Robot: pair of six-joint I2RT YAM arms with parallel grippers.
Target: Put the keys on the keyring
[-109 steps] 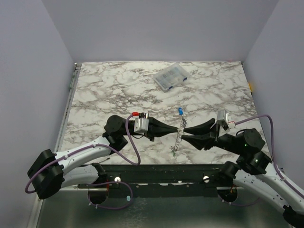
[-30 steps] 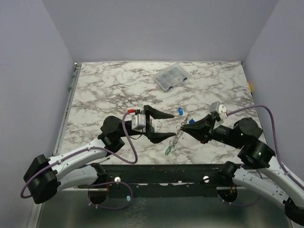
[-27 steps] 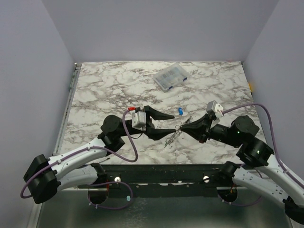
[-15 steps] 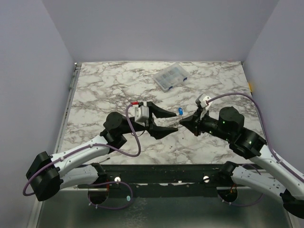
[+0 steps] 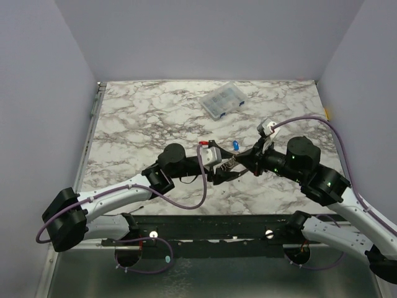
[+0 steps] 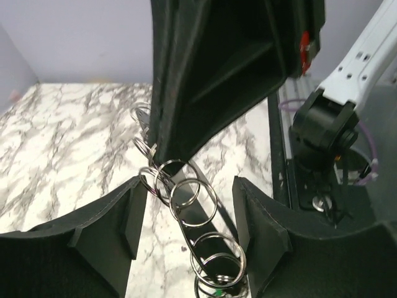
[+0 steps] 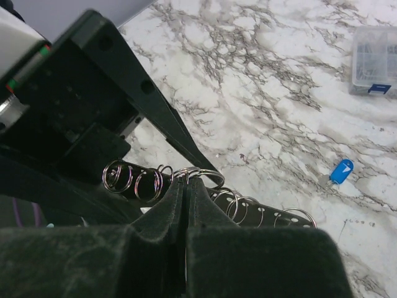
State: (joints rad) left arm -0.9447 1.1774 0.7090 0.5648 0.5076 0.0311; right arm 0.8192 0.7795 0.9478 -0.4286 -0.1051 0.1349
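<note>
The keyring (image 6: 214,257) lies at a slant across my left gripper's open fingers, so I should line it up and shut my left gripper just under my right gripper's tips (image 6: 193,202).
The keyring (image 6: 186,194) is a dark strip with thin silver rings along it. My right gripper (image 7: 187,181) is shut on one of its middle rings (image 7: 201,174), and the rest hangs above the marble table. My left gripper (image 6: 189,186) is open, with one finger on each side of the hanging keyring and not touching it. From above, the two grippers (image 5: 226,172) (image 5: 239,162) meet at the table's middle. A speck of green (image 6: 218,292) shows at the keyring's lower end. One blue key (image 7: 341,171) (image 5: 236,146) lies loose on the table just behind the grippers. No other keys are in view.
A clear plastic compartment box (image 5: 223,100) (image 7: 375,62) stands at the back of the marble table (image 5: 136,124). Pale walls close in the left, right and back sides. A dark rail (image 5: 205,226) and the arm bases run along the near edge.
My right gripper has carried the keyring up and to the left. The left arm has swung right, and its fingers now straddle the hanging keyring. The left jaws have opened part way.
</note>
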